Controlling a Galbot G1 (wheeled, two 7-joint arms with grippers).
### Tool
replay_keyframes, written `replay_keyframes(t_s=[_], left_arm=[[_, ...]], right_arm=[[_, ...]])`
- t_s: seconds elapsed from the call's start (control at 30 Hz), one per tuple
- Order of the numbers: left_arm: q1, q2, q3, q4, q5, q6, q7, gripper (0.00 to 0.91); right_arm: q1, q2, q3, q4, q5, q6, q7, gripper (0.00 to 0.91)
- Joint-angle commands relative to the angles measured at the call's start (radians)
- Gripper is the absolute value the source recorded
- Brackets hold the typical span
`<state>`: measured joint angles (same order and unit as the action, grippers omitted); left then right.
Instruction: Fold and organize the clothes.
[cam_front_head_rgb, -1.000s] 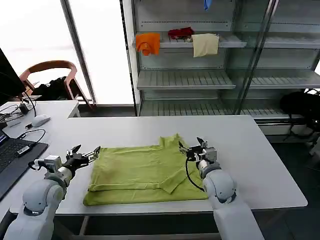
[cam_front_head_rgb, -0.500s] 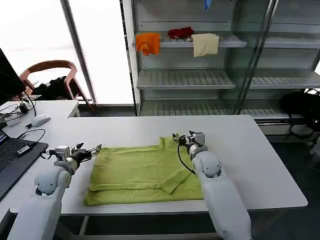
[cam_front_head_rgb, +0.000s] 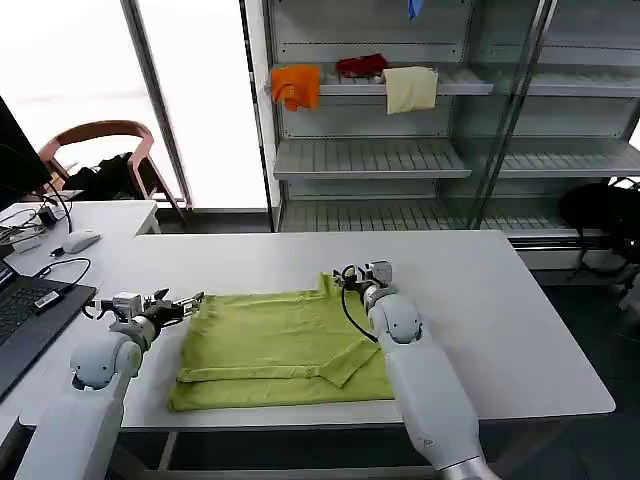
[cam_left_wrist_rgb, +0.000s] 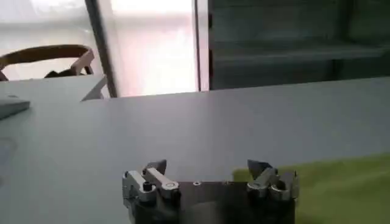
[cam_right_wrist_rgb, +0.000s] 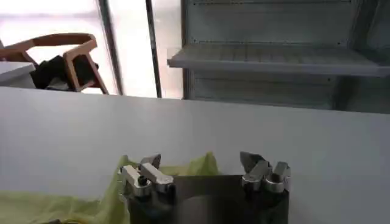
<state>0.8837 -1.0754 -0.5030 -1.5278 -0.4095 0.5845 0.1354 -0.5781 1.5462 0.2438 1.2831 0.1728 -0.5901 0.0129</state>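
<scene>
I should expect a printed front underneath to show up when I fold the T-shirt, because the T-shirt's sleeve (cam_front_head_rgb: 349, 362) is folded in over a plain side (cam_front_head_rgb: 260, 330).
The clothes are one lime yellow-green T-shirt (cam_front_head_rgb: 280, 340), lying partly folded and flat on the white table (cam_front_head_rgb: 500, 300). My left gripper (cam_front_head_rgb: 188, 302) is open and low at the shirt's far left corner. In the left wrist view that gripper (cam_left_wrist_rgb: 207, 165) has bare table between its fingers, with the shirt's edge (cam_left_wrist_rgb: 347, 189) just beside one fingertip. My right gripper (cam_front_head_rgb: 349, 277) is open at the raised far corner of the shirt. In the right wrist view that gripper (cam_right_wrist_rgb: 200, 161) has a peak of the shirt (cam_right_wrist_rgb: 206, 165) standing between the fingers.
On the shelf unit behind the table are an orange cloth (cam_front_head_rgb: 296, 85), a red cloth (cam_front_head_rgb: 361, 66) and a cream cloth (cam_front_head_rgb: 410, 88). A laptop (cam_front_head_rgb: 25, 320), cables and a mouse (cam_front_head_rgb: 80, 240) sit at the left, with a wooden chair (cam_front_head_rgb: 100, 140) behind.
My right gripper has moved away from me and leftward along the shirt's right side to its far corner. The left gripper has shifted slightly farther back beside the shirt's left corner.
</scene>
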Motion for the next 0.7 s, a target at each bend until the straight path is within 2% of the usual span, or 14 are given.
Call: replay_keyframes(t_s=[0.03,0.17,0.23,0.27,0.4,0.43,0.47,0.5,0.57,0.6,0.63,0.67,0.7], left_arm=[[0.030,-0.003,0.012,-0.057,-0.015,0.000,0.002,0.897],[0.037,-0.017,0.015,-0.047,0.002,0.000,0.001,0.826],[0.037,-0.022,0.015,-0.043,0.009,-0.001,0.001,0.675],[0.037,-0.023,0.015,-0.041,0.011,-0.001,0.001,0.625],[0.034,-0.024,0.016,-0.028,0.023,-0.001,0.002,0.534],[0.033,-0.024,0.015,-0.024,0.023,-0.001,0.006,0.464],[0.033,-0.024,0.014,-0.023,0.024,-0.001,0.010,0.433],[0.033,-0.025,0.014,-0.023,0.024,-0.001,0.010,0.373],[0.033,-0.027,0.014,-0.021,0.026,-0.002,0.016,0.312],[0.033,-0.028,0.015,-0.021,0.027,-0.002,0.017,0.272],[0.033,-0.030,0.015,-0.021,0.028,-0.002,0.018,0.191],[0.034,-0.031,0.016,-0.022,0.029,-0.002,0.020,0.161],[0.034,-0.032,0.017,-0.023,0.030,-0.002,0.020,0.071]], right_arm=[[0.019,0.013,-0.001,-0.034,-0.007,0.000,-0.002,0.907],[0.012,0.013,-0.001,-0.027,-0.012,0.000,-0.003,0.856],[0.008,0.014,-0.001,-0.024,-0.016,0.000,-0.003,0.816],[0.007,0.014,-0.001,-0.024,-0.018,0.001,-0.003,0.756],[0.003,0.018,-0.001,-0.027,-0.028,0.001,-0.006,0.695],[0.001,0.018,0.000,-0.027,-0.032,0.001,-0.009,0.665],[0.000,0.019,0.000,-0.028,-0.036,0.001,-0.010,0.635],[-0.002,0.020,0.000,-0.029,-0.042,0.001,-0.011,0.544],[-0.006,0.023,0.001,-0.032,-0.051,0.001,-0.015,0.474],[-0.009,0.023,0.001,-0.031,-0.056,0.001,-0.017,0.363],[-0.013,0.024,0.002,-0.029,-0.056,0.001,-0.018,0.242],[-0.014,0.023,0.002,-0.027,-0.056,0.001,-0.019,0.121],[-0.015,0.022,0.001,-0.025,-0.057,0.001,-0.020,0.010]])
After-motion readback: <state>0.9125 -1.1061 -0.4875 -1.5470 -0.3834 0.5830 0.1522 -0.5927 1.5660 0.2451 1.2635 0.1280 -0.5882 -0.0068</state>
